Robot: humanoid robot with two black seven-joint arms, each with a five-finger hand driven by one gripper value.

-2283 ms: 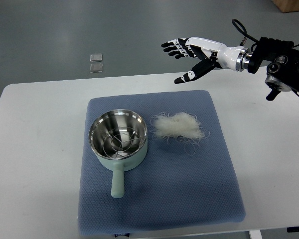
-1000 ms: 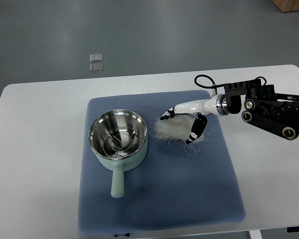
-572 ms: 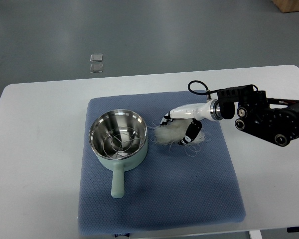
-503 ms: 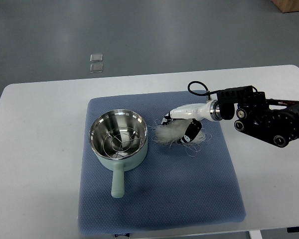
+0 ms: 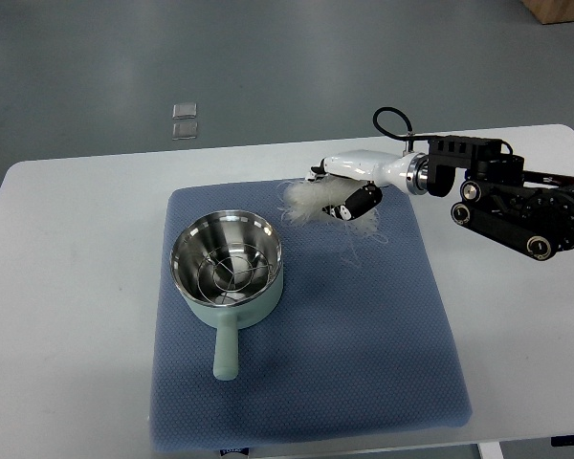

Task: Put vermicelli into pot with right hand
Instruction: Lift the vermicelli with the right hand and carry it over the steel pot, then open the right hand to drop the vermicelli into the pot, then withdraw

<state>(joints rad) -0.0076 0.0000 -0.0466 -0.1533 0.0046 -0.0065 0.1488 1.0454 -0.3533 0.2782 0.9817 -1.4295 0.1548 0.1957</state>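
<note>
The vermicelli clump (image 5: 308,201) is up in my right gripper's fingers and the pot's opening is open. My right gripper keeps going over the steel inside (image 5: 227,258) and lets go there.
My right hand (image 5: 337,191) is shut on a white clump of vermicelli (image 5: 306,200) and holds it lifted above the blue mat (image 5: 383,335), just up and right of the pot. Loose strands hang down from the clump. The pale green pot (image 5: 228,271) with a steel inside and a wire rack stands on the mat's left half, handle pointing toward me. The right arm (image 5: 502,196) comes in from the right edge. The left arm is out of view.
The mat lies on a white table (image 5: 67,316). Two small clear tiles (image 5: 185,120) lie on the grey floor beyond the table's far edge.
My right hand closed on the vermicelli and lifted it off the mat, moving up and slightly left toward the pot's far right side. The pot has not moved.
</note>
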